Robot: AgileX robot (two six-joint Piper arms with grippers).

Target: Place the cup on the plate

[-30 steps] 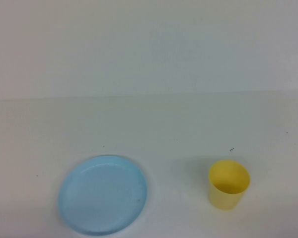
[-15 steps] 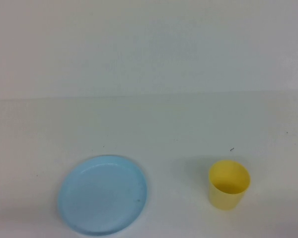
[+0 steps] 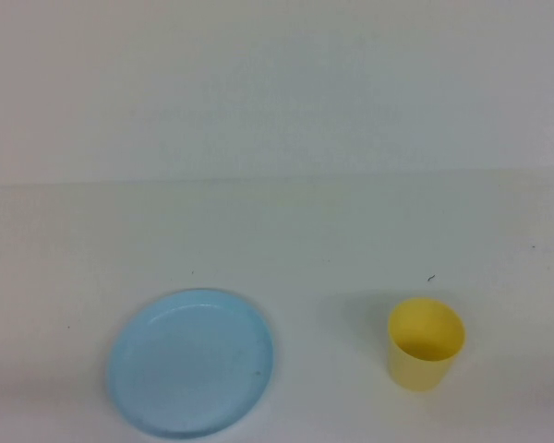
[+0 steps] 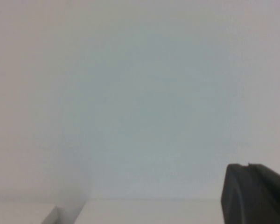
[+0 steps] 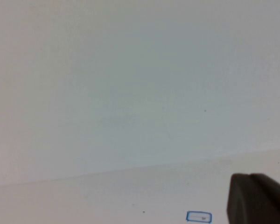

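Next, my left gripper slides the plate over next to the cup, because a wide gap [image 3: 331, 355] lies between them, before my right gripper lifts the cup.
A small yellow cup [image 3: 426, 345] stands upright on the white table at the front right. To its left lies the round light blue plate [image 3: 191, 362], apart from the cup and with nothing on it. Neither arm shows in the high view. In the left wrist view my left gripper [image 4: 248, 167] shows as dark fingers pressed together, shut on nothing, facing a bare white surface. My right gripper [image 5: 248, 178] looks the same in the right wrist view, shut with nothing in it. Cup and plate are out of both wrist views.
The white table [image 3: 286, 240] runs back to a white wall. A small blue rectangular mark [image 5: 199, 217] lies on the table near the right gripper. A tiny dark speck [image 3: 431, 278] sits just behind the cup.
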